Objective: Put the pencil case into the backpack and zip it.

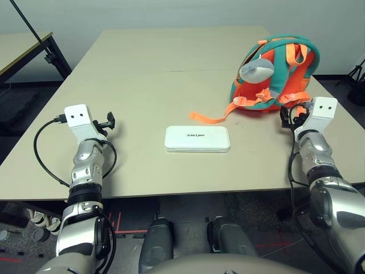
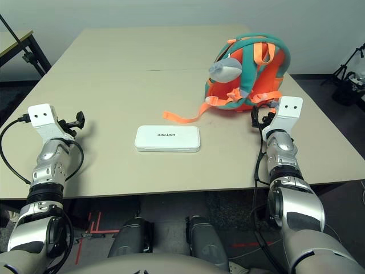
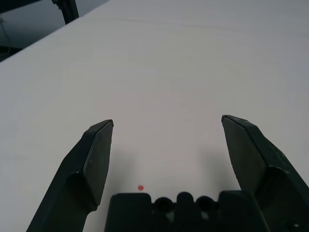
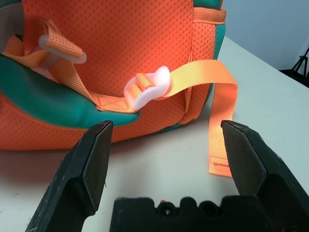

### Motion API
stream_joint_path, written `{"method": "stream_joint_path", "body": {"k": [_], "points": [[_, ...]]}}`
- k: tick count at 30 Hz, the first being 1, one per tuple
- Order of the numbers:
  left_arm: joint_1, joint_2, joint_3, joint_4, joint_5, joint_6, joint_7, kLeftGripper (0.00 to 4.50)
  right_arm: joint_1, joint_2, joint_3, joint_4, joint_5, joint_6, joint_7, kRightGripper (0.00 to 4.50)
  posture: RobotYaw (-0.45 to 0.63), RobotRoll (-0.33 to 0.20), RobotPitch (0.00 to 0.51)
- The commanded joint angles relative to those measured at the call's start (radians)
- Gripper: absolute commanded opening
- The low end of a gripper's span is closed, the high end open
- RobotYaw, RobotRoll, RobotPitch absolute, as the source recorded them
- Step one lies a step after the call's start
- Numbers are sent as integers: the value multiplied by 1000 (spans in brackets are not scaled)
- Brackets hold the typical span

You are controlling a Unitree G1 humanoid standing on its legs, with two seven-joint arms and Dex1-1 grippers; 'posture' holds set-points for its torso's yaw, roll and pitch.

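Note:
I expect the pencil case [image 1: 197, 139] to slide in end first when I push it, because a dark slit [image 1: 250, 57] shows along the backpack's orange zip.
The white pencil case [image 1: 197, 138] lies flat on the table's middle, near the front edge. The teal and orange backpack [image 1: 275, 74] stands at the right rear, its orange mesh back [image 4: 111, 53] and straps facing me, a grey plush piece [image 1: 256, 69] hanging at its left front side. One long orange strap [image 1: 211, 118] trails toward the case. My right gripper [image 4: 164, 133] is open just in front of the backpack's lower edge, nothing between its fingers. My left gripper [image 3: 166, 130] is open over bare table at the left, far from the case.
The beige table [image 1: 142, 74] has free room between the two arms. Another table [image 1: 23, 48] and a black stand [image 1: 40, 37] are at the far left. A white strap buckle [image 4: 147, 87] hangs on the backpack near my right gripper.

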Motion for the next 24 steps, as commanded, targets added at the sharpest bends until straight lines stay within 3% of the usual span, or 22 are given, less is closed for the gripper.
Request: {"method": "stream_joint_path", "body": {"k": [1, 8, 15, 18, 22, 24], "points": [[53, 1, -5, -103, 11, 58, 16, 4500, -1, -14, 0, 24, -6, 4, 2, 4442, -17, 0, 5], [42, 19, -17, -147, 10, 68, -22, 4500, -1, -2, 14, 2, -8, 1, 30, 4442, -34, 0, 8], [-19, 88, -85, -117, -14, 50, -286, 4500, 149, -46, 62, -283, 35, 123, 310, 4442, -84, 0, 3], [-85, 135, -95, -37, -38, 66, -417, 4500, 294, -105, 138, -580, 61, 297, 482, 3859, -122, 0, 9], [-187, 192, -96, 83, -70, 131, -561, 4500, 366, -163, 196, -807, 67, 455, 561, 2255, -170, 0, 14], [-239, 207, -94, 116, -134, 253, -686, 4500, 369, -189, 225, -867, 59, 502, 603, 1488, -174, 0, 11]]}}
